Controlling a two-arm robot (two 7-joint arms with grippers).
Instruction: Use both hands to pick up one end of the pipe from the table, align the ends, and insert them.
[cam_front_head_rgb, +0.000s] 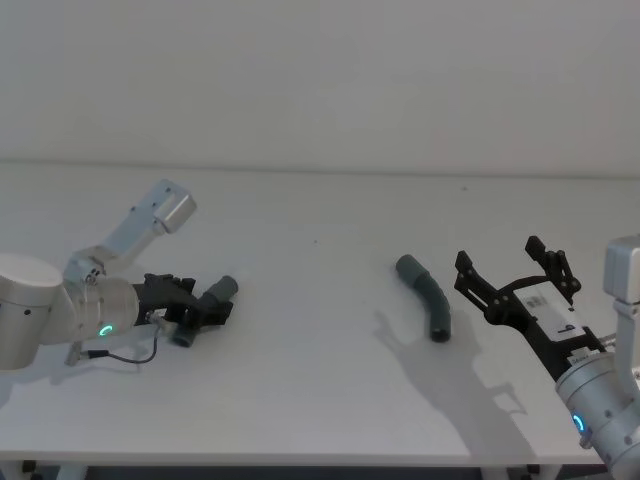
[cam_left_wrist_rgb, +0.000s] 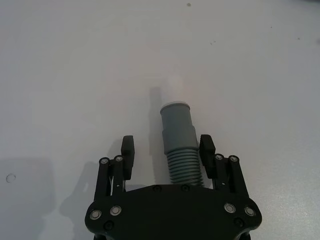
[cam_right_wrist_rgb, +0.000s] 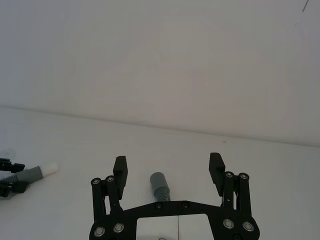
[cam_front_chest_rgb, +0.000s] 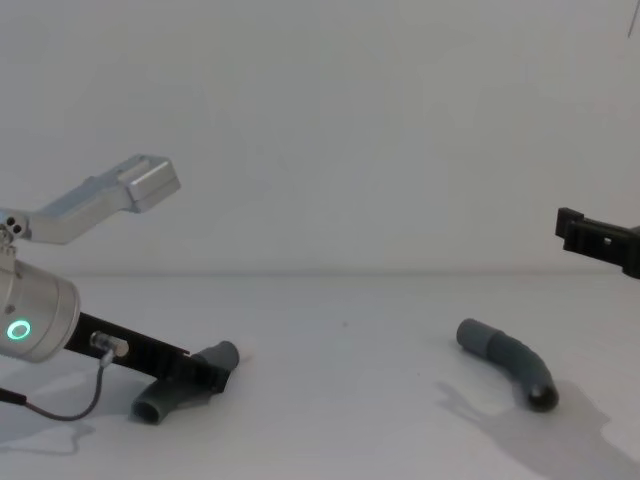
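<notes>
The white tip sticks out narrower than the collared end (cam_front_chest_rgb: 221, 355), so the white tip will slip inside the second piece's collar when the robot pushes.
One dark grey pipe piece (cam_front_head_rgb: 222, 290) lies on the white table (cam_front_head_rgb: 320, 400) at the left. My left gripper (cam_front_head_rgb: 213, 306) is low over it, open. In the left wrist view its fingers (cam_left_wrist_rgb: 128, 150) straddle the ribbed tube (cam_left_wrist_rgb: 176, 125); one pad is close to the tube and the other stands clear of it. The collared end carries a white tip and points away from the gripper. The second curved piece (cam_front_head_rgb: 428, 297) lies right of centre. My right gripper (cam_front_head_rgb: 515, 275) hangs open above the table just to its right, and that piece's collar (cam_right_wrist_rgb: 159, 184) shows between its fingers (cam_right_wrist_rgb: 120, 167).
The table's far edge meets a plain white wall. A thin black cable (cam_front_head_rgb: 125, 357) loops under the left wrist, beside its green ring light (cam_front_head_rgb: 104, 330). In the chest view the left piece (cam_front_chest_rgb: 175, 392) and right piece (cam_front_chest_rgb: 505, 360) lie far apart.
</notes>
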